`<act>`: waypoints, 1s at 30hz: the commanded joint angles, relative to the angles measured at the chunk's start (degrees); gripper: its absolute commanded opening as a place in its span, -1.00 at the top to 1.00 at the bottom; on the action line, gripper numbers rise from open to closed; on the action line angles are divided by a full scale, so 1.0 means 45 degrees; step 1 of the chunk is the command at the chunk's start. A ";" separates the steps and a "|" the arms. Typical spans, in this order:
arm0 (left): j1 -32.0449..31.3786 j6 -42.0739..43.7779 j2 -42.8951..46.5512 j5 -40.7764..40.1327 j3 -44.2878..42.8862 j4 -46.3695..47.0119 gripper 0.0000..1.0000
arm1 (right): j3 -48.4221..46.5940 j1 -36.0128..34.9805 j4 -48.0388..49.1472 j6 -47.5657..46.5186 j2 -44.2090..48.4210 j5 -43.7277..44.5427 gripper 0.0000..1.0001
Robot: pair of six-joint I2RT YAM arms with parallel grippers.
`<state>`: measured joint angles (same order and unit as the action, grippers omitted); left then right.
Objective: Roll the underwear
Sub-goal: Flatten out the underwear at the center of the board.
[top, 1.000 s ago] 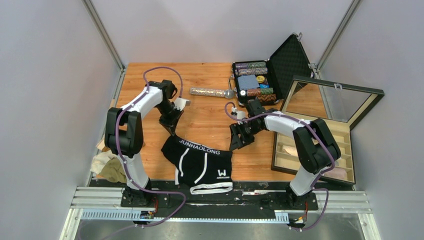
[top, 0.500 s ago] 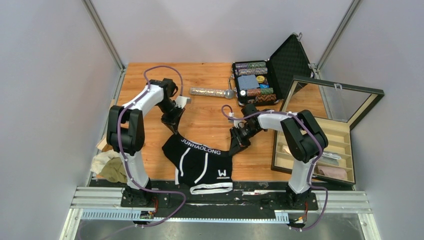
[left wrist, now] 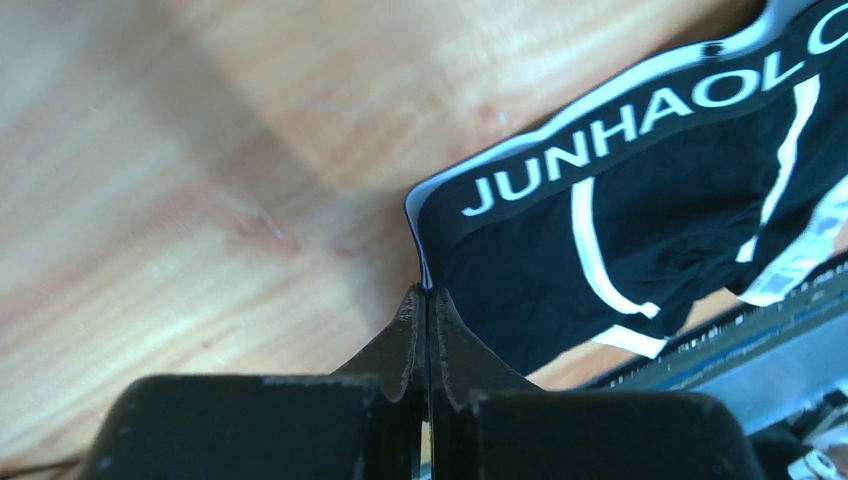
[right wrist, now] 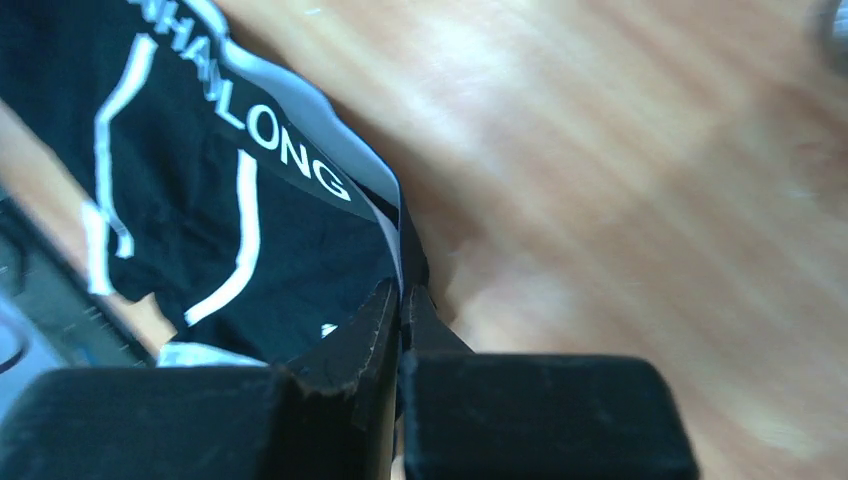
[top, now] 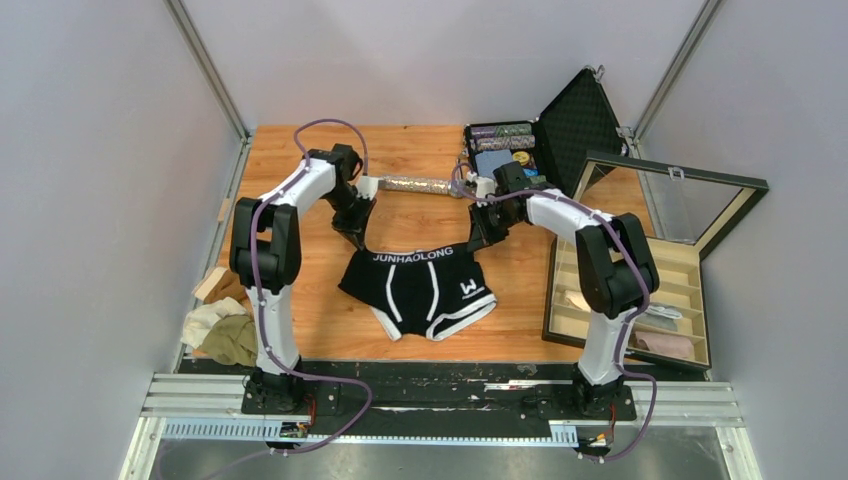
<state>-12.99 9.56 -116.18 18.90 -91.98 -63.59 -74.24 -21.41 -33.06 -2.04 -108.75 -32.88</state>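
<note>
My left gripper and my right gripper should pull the waistband (top: 412, 256) toward the microphone to flatten the legs, because the underwear's white leg hem (top: 385, 322) is tucked under.
Black underwear (top: 420, 287) with white "JUNHAOLONG" waistband lettering lies on the middle of the table, its waistband held slightly raised between both arms. My left gripper (top: 357, 238) is shut on the left waistband corner; the left wrist view shows the underwear (left wrist: 620, 200) with its waistband edge pinched in my left gripper (left wrist: 428, 293). On the right waistband corner my right gripper (top: 476, 241) is shut too. In the right wrist view the underwear (right wrist: 250, 210) runs into my right gripper (right wrist: 402, 290). A heap of cream and olive underwear (top: 222, 333) lies at the table's near left.
A glittery silver microphone (top: 420, 185) lies at the back between the arms. An open black case (top: 575, 120) with coloured items stands at the back right. An open glass-lidded wooden box (top: 690, 275) with compartments sits at the right edge.
The right gripper has shut on the waistband's right corner. Both arms have carried the underwear away from the near edge towards the table's middle, waistband now stretched straight.
</note>
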 commanded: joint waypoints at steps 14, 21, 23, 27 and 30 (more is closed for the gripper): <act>0.0484 -0.2003 0.2122 0.4080 -0.0858 0.3343 1.00 | -0.1399 0.0795 -0.0252 -0.1941 0.1989 0.1433 1.00; 0.0486 -0.2044 1.0028 0.5215 0.4524 0.6814 1.00 | 0.0060 0.0582 -0.1185 -0.3023 0.6692 -0.1088 1.00; 0.0485 -0.1727 1.1195 0.5186 0.4902 0.6352 1.00 | 0.0738 0.0369 -0.1174 -0.3304 0.8036 -0.1446 1.00; 0.0486 -0.1730 1.2757 0.5153 0.4987 0.4775 1.00 | 0.1279 -0.0111 -0.1189 -0.2662 0.9829 -0.1143 1.00; 0.0485 -0.2023 1.3279 0.5100 0.4773 0.4064 1.00 | 0.0867 -0.0127 -0.1432 -0.2459 1.0131 -0.0874 1.00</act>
<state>-10.90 1.52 -56.71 41.41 -71.37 -39.40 -70.06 -21.82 -37.87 -14.02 -62.98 -36.93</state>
